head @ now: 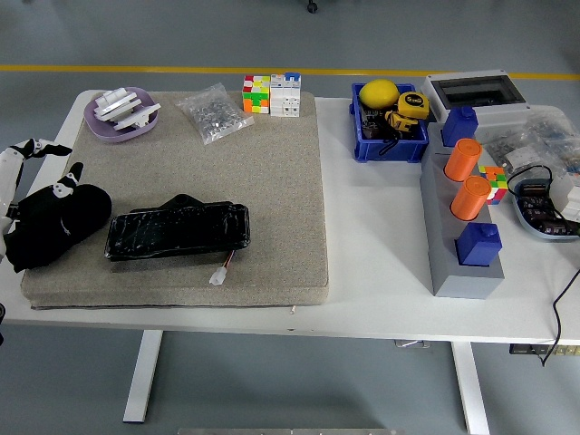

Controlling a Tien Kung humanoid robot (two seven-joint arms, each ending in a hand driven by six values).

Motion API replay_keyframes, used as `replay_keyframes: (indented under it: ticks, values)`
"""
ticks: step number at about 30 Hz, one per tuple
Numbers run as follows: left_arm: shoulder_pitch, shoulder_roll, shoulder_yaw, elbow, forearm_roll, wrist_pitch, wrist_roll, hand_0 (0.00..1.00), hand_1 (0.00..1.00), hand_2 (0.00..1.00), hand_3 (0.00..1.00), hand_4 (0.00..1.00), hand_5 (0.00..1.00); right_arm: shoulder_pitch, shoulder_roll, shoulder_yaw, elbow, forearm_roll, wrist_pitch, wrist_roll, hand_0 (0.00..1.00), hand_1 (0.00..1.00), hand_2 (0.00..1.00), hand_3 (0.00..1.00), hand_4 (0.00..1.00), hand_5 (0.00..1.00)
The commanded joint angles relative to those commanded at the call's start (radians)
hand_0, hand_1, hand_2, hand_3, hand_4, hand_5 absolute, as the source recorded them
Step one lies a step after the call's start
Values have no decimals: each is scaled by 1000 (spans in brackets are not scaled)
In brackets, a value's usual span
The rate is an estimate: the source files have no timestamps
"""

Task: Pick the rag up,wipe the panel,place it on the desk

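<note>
The rag (47, 239) will stay a fat bundle when I pick it up and wipe, because the end (93, 210) closest to the panel is bulging thick and round.
A black rag (63, 227) lies bunched on the left end of the grey mat (272, 181). Just to its right sits the glossy black panel (178, 230), with a small white connector on wires at its lower right. My left hand (38, 165) comes in from the left edge and hovers at the rag's upper left. Its black fingers (9, 169) are spread, one tip near the rag's top. The hand's black palm blends into the rag, so any contact there is hard to make out. My right hand is out of the picture.
On the mat's far edge are a purple dish (120, 114) with white parts, a bag of screws (214, 112) and two puzzle cubes (271, 94). To the right stand a blue bin (390, 122), a grey block with orange cylinders (464, 208) and boxes of electronics.
</note>
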Motion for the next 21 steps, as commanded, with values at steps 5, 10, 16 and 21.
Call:
replay_keyframes:
  ticks: [5,10,16,21]
  values:
    - [-22,13,7,34,113,-52,96,867,863,820,808,841,451,3,-5,2,0,-7,0,0,781,701,696,614,998,495]
    - [-43,13,10,78,151,-74,145,942,940,921,887,915,493,3,-6,-3,0,-4,-1,0,782,700,695,614,998,494]
    - [-72,7,12,147,159,-84,159,970,963,944,909,926,495,5,-5,-2,0,-2,-1,2,782,701,693,614,998,495]
    - [-93,5,13,210,162,-80,151,974,962,942,903,925,495,6,-6,-1,0,-3,1,3,782,701,692,614,998,494]
